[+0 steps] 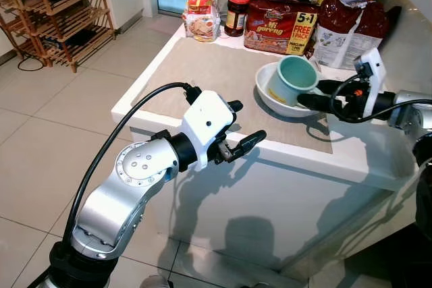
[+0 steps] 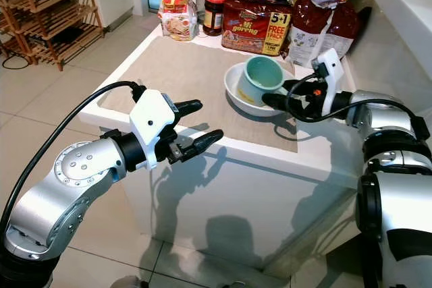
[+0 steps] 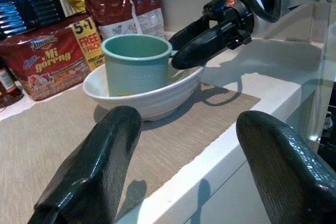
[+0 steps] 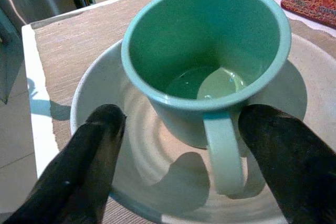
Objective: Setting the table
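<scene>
The mint-green cup [image 1: 295,80] has open space [image 4: 137,142] between it and the bowl's wide side, so the cup will come loose and the bowl will stay behind when I lift.
A mint-green cup [image 1: 293,77] stands inside a white bowl [image 1: 268,96], leaning slightly, on a beige placemat [image 1: 209,72] that covers the white counter [image 1: 351,156]. My right gripper [image 1: 313,94] reaches in from the right and is open. Its fingers [image 4: 100,145] sit low over the bowl, one on each side of the cup's handle [image 4: 223,150], with a gap to it. My left gripper [image 1: 247,123] is open and holds nothing. It hovers in front of the counter's near edge, left of the bowl, pointing toward the cup [image 3: 136,64].
At the back of the counter stand a red noodle pack [image 1: 280,25], a dark jar [image 1: 236,13], a snack packet [image 1: 201,15] and bags [image 1: 347,28]. A wooden rack [image 1: 57,11] is on the tiled floor at far left.
</scene>
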Tool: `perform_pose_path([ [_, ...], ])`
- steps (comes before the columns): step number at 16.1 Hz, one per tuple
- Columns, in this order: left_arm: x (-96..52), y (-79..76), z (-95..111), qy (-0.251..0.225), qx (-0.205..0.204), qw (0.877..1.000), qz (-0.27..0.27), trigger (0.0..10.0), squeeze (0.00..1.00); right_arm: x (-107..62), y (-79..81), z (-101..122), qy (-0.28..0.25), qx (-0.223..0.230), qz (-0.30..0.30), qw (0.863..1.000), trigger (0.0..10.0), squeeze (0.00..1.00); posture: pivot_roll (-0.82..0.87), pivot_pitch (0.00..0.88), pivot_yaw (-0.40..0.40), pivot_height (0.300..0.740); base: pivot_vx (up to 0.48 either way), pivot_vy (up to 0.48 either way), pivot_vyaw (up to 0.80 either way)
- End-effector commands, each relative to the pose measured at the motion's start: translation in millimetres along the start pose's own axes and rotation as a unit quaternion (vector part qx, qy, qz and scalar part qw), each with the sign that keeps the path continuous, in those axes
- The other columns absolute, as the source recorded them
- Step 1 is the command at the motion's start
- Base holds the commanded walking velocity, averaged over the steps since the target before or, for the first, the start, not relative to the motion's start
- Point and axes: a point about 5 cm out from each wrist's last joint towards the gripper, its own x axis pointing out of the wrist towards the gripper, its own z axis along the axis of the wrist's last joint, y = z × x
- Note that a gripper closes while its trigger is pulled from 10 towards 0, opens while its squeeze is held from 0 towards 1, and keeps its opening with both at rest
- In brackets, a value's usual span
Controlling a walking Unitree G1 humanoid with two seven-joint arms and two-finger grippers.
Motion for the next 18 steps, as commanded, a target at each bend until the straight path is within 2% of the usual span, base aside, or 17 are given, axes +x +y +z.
perform_pose_path([
  [1, 0.4, 2.6, 5.0, -0.006, 0.014, 1.0, 0.004, 10.0, 0.0, 0.5, 0.2, 14.0, -0.016, -0.013, 0.006, 1.0, 0.8, 0.0, 0.08, 0.02, -0.081, 0.74, 0.0, 0.0, 0.0],
  [3, 0.5, 2.9, 5.1, -0.006, 0.014, 1.0, 0.005, 10.0, 0.0, 1.4, 0.6, 13.6, -0.016, -0.011, 0.007, 1.0, 0.0, 0.0, 0.08, 0.02, -0.082, 0.74, 0.0, 0.0, 0.0],
  [18, 1.4, 3.3, 4.9, -0.007, 0.015, 1.0, 0.005, 10.0, 0.0, 0.9, 0.2, 17.1, -0.029, -0.009, 0.005, 1.0, 0.0, 0.0, 0.07, 0.016, -0.08, 0.74, 0.0, 0.0, 0.0],
])
